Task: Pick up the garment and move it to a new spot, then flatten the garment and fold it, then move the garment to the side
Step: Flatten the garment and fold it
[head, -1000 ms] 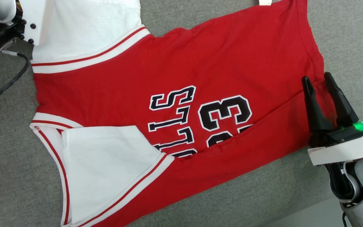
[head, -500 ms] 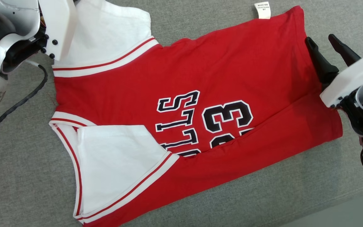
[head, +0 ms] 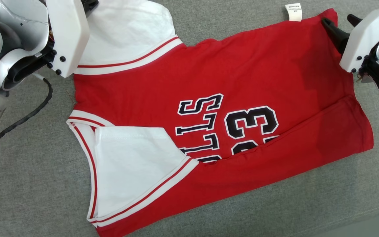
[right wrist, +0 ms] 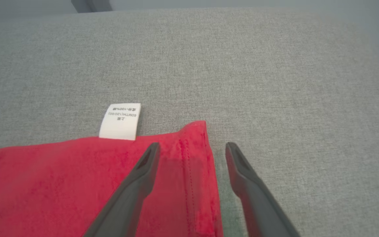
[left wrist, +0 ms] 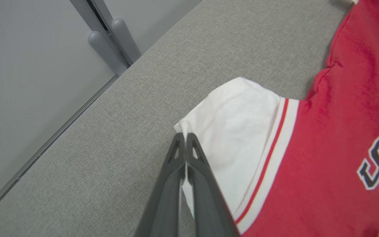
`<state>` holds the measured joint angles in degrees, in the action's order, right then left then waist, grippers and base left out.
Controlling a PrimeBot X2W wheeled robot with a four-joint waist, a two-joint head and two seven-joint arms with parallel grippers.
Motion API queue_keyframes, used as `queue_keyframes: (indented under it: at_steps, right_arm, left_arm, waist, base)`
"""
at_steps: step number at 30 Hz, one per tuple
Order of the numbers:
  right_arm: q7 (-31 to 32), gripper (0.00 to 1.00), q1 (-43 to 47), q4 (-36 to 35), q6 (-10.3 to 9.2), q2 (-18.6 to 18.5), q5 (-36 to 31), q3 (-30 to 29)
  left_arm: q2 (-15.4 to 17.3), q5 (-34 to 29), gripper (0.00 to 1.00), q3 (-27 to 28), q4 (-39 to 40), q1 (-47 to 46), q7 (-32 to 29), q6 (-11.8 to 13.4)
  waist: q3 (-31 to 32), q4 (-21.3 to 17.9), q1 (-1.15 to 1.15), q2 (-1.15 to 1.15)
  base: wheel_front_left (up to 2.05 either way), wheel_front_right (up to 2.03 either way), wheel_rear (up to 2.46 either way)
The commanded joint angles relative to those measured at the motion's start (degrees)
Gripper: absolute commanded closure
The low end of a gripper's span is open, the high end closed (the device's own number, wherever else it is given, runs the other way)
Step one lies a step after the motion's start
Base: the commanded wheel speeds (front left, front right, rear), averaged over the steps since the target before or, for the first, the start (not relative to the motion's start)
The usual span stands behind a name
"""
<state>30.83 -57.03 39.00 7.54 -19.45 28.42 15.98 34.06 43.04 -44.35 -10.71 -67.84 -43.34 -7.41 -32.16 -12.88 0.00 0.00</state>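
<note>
I expect the garment to hide its black lettering under plain red when I fold the far red edge (head: pixel 255 33) over, because the folded flap (head: pixel 294 148) shows plain red.
The garment (head: pixel 242 72) is a red jersey with white sleeves and black lettering, lying spread on the grey surface with its lower edge folded up. In the left wrist view my left gripper (left wrist: pixel 185 136) is shut on the corner of the far white sleeve (left wrist: pixel 239 125), with cloth pinched between its fingers. My left wrist housing (head: pixel 66 33) covers that spot in the head view. My right gripper (right wrist: pixel 193 146) is open at the far hem corner of the garment (right wrist: pixel 61 177), one finger over the red cloth and one over bare surface, beside the white label (right wrist: pixel 120 121).
The grey fabric surface (head: pixel 28 184) extends around the jersey, with its edge at the lower right (head: pixel 367 223). A black cable (head: pixel 28 112) trails from my left arm. Beyond the surface's far edge stand grey posts (left wrist: pixel 110 42) and a pale wall.
The head camera has shifted. My right gripper, still open, has gone from the middle of the hem to its far corner by the label. My left gripper stays shut at the far white sleeve.
</note>
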Motion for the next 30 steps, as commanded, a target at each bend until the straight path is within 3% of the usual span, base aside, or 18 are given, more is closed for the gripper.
queue_keyframes:
  at_steps: [1, 6, 10, 11, 13, 14, 17, 18, 19, 30]
  right_arm:
    - [0.3, 0.00, -0.6, 0.3, -0.11, 0.1, -0.2, -0.2]
    - [2.3, 0.00, -2.3, 2.1, -0.11, 1.4, -2.0, -1.7]
    - [2.8, 0.13, -2.8, 2.6, -0.11, 1.9, -2.0, -2.3]
    - [2.9, 0.25, -2.9, 2.8, -0.11, 1.9, -2.1, -2.4]
    - [2.9, 0.38, -3.1, 3.0, -0.11, 1.9, -2.1, -2.6]
    - [2.9, 0.51, -3.1, 3.2, -0.11, 2.0, -2.1, -2.7]
    - [2.9, 0.67, -3.4, 3.3, -0.11, 2.0, -1.3, -2.7]
    - [2.9, 0.95, -3.5, 3.4, -0.11, 1.9, -1.3, -2.6]
    - [2.8, 1.00, -3.5, 3.4, -0.11, 1.8, -1.3, -2.5]
    - [0.0, 1.00, 0.2, -0.9, -0.11, -1.5, 3.4, -3.8]
  left_arm:
    - [0.3, 0.3, 1.00, 0.0, 0.2, 0.5, 0.0, 0.3]
    - [0.2, 0.5, 1.00, -0.3, 1.0, 0.6, -0.3, 0.4]
    - [0.3, 0.5, 1.00, -0.4, 1.3, 0.5, -0.3, 0.4]
    - [0.3, 0.5, 1.00, -0.4, 1.3, 0.5, -0.2, 0.4]
    - [0.4, 0.5, 1.00, -0.5, 1.3, 0.3, -0.1, 0.4]
    - [0.4, 0.5, 1.00, -0.5, 1.4, 0.3, -0.1, 0.4]
    - [0.4, 0.6, 1.00, -0.6, 1.2, 0.2, 0.0, 0.4]
    - [0.4, 0.6, 1.00, -0.6, 1.2, 0.3, 0.1, 0.4]
    - [0.4, 0.6, 1.00, -0.6, 1.1, 0.3, 0.1, 0.4]
    - [1.3, 2.1, 1.00, 0.9, 3.6, 3.3, 6.3, 0.2]
  waist:
    - [0.0, 0.0, 0.00, 0.00]
    - [-0.3, 0.5, 0.00, 0.00]
    - [-0.6, 0.8, 0.00, 0.00]
    - [-0.7, 0.9, 0.00, 0.00]
    - [-0.8, 1.1, 0.00, 0.00]
    - [-0.8, 1.1, 0.00, 0.00]
    - [-1.0, 1.4, 0.00, 0.00]
    - [-1.0, 1.4, 0.00, 0.00]
    - [-1.0, 1.5, 0.00, 0.00]
    - [1.1, 3.1, 0.00, 0.00]
  base:
    - [0.00, 0.00, 0.00]
    - [0.00, 0.00, 0.00]
    - [0.00, 0.00, 0.00]
    - [0.00, 0.00, 0.00]
    - [0.00, 0.00, 0.00]
    - [0.00, 0.00, 0.00]
    - [0.00, 0.00, 0.00]
    - [0.00, 0.00, 0.00]
    - [0.00, 0.00, 0.00]
    - [0.00, 0.00, 0.00]
